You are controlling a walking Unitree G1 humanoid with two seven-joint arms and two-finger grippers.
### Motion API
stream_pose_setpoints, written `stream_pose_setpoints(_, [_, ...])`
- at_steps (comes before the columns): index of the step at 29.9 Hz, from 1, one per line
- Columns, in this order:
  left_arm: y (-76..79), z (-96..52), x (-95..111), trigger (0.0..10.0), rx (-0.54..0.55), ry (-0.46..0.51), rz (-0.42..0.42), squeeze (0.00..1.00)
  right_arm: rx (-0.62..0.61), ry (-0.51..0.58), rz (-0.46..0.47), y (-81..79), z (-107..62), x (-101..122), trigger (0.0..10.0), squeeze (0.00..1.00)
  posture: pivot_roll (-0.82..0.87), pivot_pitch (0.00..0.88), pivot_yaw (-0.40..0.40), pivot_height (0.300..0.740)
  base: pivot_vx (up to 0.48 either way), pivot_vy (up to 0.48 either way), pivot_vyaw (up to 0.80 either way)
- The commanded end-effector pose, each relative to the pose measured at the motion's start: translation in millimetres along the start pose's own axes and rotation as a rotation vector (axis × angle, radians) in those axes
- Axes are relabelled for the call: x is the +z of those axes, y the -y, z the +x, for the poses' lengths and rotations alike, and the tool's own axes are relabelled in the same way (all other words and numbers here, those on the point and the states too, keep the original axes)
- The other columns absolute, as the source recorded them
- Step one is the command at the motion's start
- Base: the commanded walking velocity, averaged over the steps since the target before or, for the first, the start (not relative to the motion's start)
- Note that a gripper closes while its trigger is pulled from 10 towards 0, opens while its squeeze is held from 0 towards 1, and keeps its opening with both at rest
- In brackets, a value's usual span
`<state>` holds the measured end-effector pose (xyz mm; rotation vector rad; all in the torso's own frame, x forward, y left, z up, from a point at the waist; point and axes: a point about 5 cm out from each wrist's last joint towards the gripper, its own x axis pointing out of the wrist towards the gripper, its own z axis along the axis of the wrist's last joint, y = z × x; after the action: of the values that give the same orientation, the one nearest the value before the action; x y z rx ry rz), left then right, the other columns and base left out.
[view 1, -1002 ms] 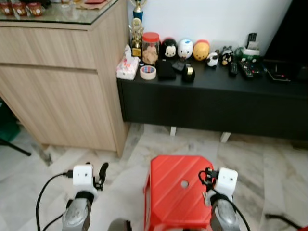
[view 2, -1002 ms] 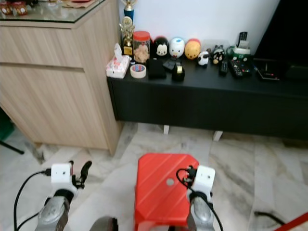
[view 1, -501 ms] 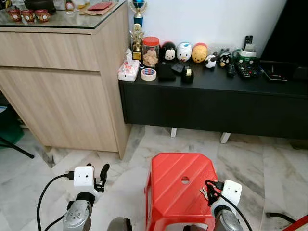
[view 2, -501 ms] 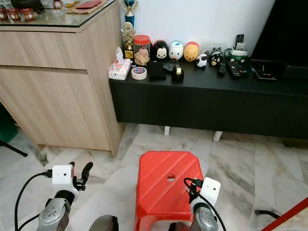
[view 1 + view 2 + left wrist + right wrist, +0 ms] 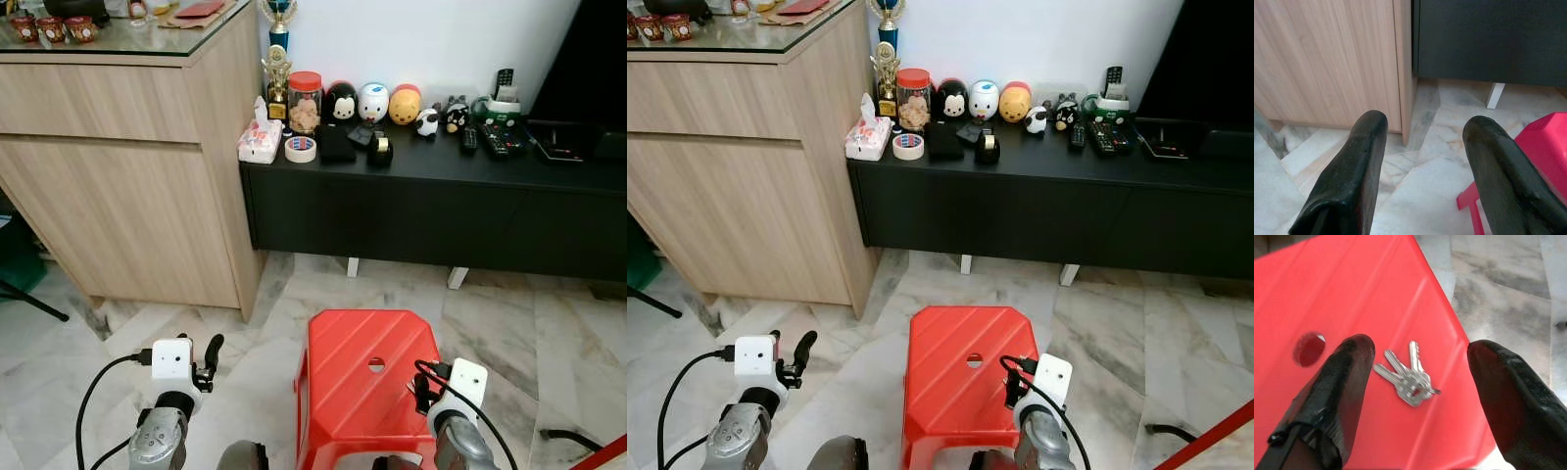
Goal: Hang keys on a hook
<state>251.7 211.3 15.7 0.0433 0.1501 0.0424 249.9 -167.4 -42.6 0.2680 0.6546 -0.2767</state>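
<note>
My gripper will bring up the whole bunch of silver keys [image 5: 1406, 375] together when I lift it, since the key heads overlap at a small ring [image 5: 1434, 391].
A small bunch of silver keys [image 5: 1408, 374] lies flat on the top of a red plastic stool [image 5: 358, 392], near its right edge and beside the round hole [image 5: 1309, 347]. My right gripper [image 5: 1420, 350] hovers over the keys, open, one black finger on each side of them and touching nothing. In the eye views its white wrist camera [image 5: 468, 378] sits over the stool's right side. My left gripper [image 5: 211, 354] is open and empty, held low over the marble floor to the left of the stool.
A light wooden cabinet [image 5: 127, 147] with a glass top stands at the left. A low black console [image 5: 441, 211] along the white wall carries a jar, tape rolls, figurines and remotes. Marble floor [image 5: 549, 333] surrounds the stool. A dark stand or chair leg rests at bottom right.
My right wrist has come back and lower over the stool's right side. The head view has tilted a little. The left arm holds its place.
</note>
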Motion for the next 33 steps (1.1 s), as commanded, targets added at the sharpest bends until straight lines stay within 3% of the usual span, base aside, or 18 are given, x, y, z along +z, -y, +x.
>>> stream_pose_setpoints(1, [1.2, -1.1, 0.2, 10.0, -0.014, 0.000, 0.008, 0.00, -0.009, -0.025, 0.033, 1.5, 0.6, -1.3, 10.0, 0.00, 0.08, 0.041, -0.041, 0.631, 0.000, 0.000, 0.00])
stream_pose_setpoints(16, [12.4, 12.9, 29.0, 10.0, -0.075, 0.101, 0.022, 0.00, 0.025, 0.028, 0.073, -3.8, 1.1, 5.1, 10.0, 0.00, 0.08, 0.130, -0.047, 0.631, 0.000, 0.000, 0.00])
stream_pose_setpoints(22, [13.6, 6.4, 26.9, 10.0, -0.082, 0.100, 0.017, 0.00, 0.044, 0.002, 0.068, -6.1, 0.4, 0.2, 10.0, 0.00, 0.08, 0.158, -0.050, 0.631, 0.000, 0.000, 0.00])
stream_pose_setpoints(25, [12.4, 1.8, 24.6, 10.0, -0.078, 0.090, 0.017, 0.00, 0.051, 0.007, 0.108, -7.8, 0.6, 1.5, 10.0, 0.00, 0.09, 0.168, -0.052, 0.631, 0.000, 0.000, 0.00])
stream_pose_setpoints(28, [10.7, -2.2, 22.8, 10.0, -0.069, 0.082, 0.016, 0.00, 0.052, -0.007, 0.208, -10.8, 1.7, 3.2, 10.0, 0.00, 0.09, 0.176, -0.052, 0.631, 0.000, 0.000, 0.00])
stream_pose_setpoints(33, [9.9, -4.0, 22.3, 10.0, -0.067, 0.076, 0.017, 0.00, 0.056, -0.007, 0.214, -12.5, 2.3, 5.0, 10.0, 0.00, 0.09, 0.178, -0.050, 0.631, 0.000, 0.000, 0.00])
